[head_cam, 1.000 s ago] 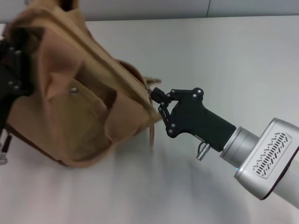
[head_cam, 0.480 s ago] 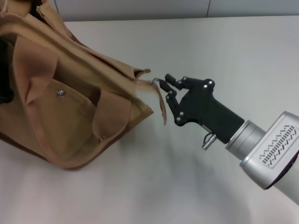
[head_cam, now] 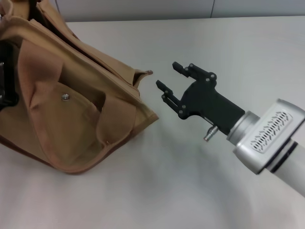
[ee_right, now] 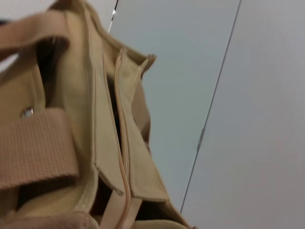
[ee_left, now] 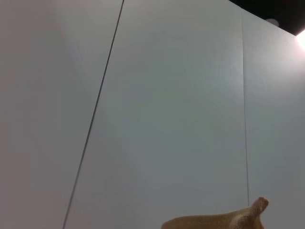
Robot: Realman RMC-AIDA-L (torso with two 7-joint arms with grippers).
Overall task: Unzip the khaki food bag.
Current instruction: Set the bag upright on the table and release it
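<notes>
Next, my right gripper grabs the bag's end tab and pulls the bag square, because the khaki food bag lies crooked toward my left gripper with its top seam apart.
The khaki food bag lies tilted on the table at the left, with its front pocket and silver snap facing up. Its top seam shows in the right wrist view, with the two edges apart and a dark gap between them. I cannot make out the metal pull. My right gripper is open and empty, a short way right of the bag's end tab. My left gripper shows as black parts at the bag's far left end, mostly cut off by the picture's left edge. A scrap of tan fabric shows in the left wrist view.
The white table stretches bare to the right and front of the bag. A grey wall runs along the back edge. A wide strap handle crosses the bag's side in the right wrist view.
My right gripper has let go of the tab at the bag's end and opened, drawing slightly away. The bag's end has dropped back and the bag has settled lower on the table.
</notes>
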